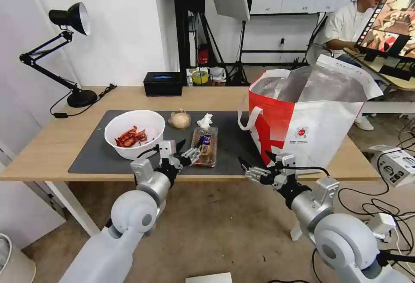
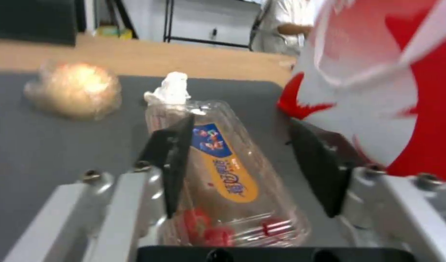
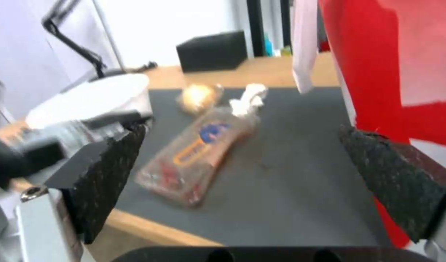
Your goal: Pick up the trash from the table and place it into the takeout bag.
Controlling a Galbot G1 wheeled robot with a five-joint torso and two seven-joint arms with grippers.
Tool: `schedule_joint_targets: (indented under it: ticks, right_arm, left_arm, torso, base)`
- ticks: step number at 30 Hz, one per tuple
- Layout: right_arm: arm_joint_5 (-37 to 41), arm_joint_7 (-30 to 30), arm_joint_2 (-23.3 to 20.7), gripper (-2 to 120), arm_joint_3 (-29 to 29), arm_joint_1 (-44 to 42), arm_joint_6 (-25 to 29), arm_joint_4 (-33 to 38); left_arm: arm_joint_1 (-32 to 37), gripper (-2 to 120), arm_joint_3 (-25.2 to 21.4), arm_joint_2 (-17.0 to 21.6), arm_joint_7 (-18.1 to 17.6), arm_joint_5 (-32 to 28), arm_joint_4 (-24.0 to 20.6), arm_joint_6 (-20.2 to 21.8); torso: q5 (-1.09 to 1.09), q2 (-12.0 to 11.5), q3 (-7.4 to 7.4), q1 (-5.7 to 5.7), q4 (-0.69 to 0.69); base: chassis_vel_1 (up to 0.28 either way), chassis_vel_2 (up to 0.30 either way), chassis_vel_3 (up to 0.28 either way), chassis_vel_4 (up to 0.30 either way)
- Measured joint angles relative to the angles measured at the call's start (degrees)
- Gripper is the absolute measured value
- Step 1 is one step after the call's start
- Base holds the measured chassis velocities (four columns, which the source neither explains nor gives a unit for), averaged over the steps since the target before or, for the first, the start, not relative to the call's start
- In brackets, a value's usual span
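Note:
I expect the clear plastic tray (image 1: 205,148) to leave the tissue behind when I lift, because the crumpled tissue (image 1: 205,121) is only leaning on the tray's far end.
On the table (image 1: 52,144), a dark grey mat (image 1: 95,157) carries the trash. It consists of a white bowl (image 1: 135,134) with red shell scraps, a bagged beige lump (image 1: 179,119), a crumpled tissue (image 1: 205,122) and a clear plastic tray (image 1: 205,146). The red-and-white takeout bag (image 1: 311,119) stands open at the mat's right end. My left gripper (image 1: 189,148) hovers open at the tray (image 2: 228,174)'s left edge without touching. My right gripper (image 1: 255,158) is open at the table's front edge, left of the bag (image 3: 378,65).
A black desk lamp (image 1: 81,98) stands at the table's back left. A black box with a blue top (image 1: 163,83) sits at the back centre. On the floor to the right lie cables and a white device (image 1: 395,164).

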Motion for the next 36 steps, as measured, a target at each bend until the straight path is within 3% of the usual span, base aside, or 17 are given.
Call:
schedule_joint_targets:
  ticks: [4, 6, 15, 25, 36]
  right_arm:
    - [1.76, -0.13, 0.10, 100, 0.00, 0.32, 1.27, -0.17]
    - [4.04, -0.06, 0.20, 100, 0.06, 0.61, 2.05, -0.33]
    - [14.94, 4.45, 1.81, 100, -1.49, 3.01, 2.67, -2.35]
    - [24.93, 11.24, 4.82, 100, -1.23, 5.46, 1.29, -5.20]
    - [30.52, 14.15, 5.89, 100, -3.40, 9.57, 0.18, -8.48]
  left_arm:
    - [-1.27, 41, 1.57, 1.42, 1.90, 2.96, 1.20, -0.88]
    - [-3.00, 30, 3.43, 2.89, 2.94, 4.19, 2.75, -1.45]
    - [-8.10, 0, 8.63, 5.54, 4.99, 4.16, 6.73, -1.77]
    - [-12.59, 0, 14.38, 6.32, 6.44, 3.96, 10.18, -2.42]
    - [-12.86, 0, 14.56, 6.28, 6.23, 3.96, 10.67, -2.44]
  torso:
    - [-0.01, 0.00, 0.00, 0.00, 0.01]
    - [0.00, 0.00, 0.00, 0.00, 0.01]
    - [0.00, 0.00, 0.00, 0.00, 0.01]
    - [0.00, 0.00, 0.00, 0.00, -0.02]
    - [0.00, 0.00, 0.00, 0.00, 0.01]
  base:
    - [0.000, 0.000, 0.000, 0.000]
    - [0.000, 0.000, 0.000, 0.000]
    - [0.000, 0.000, 0.000, 0.000]
    - [0.000, 0.000, 0.000, 0.000]
    - [0.000, 0.000, 0.000, 0.000]
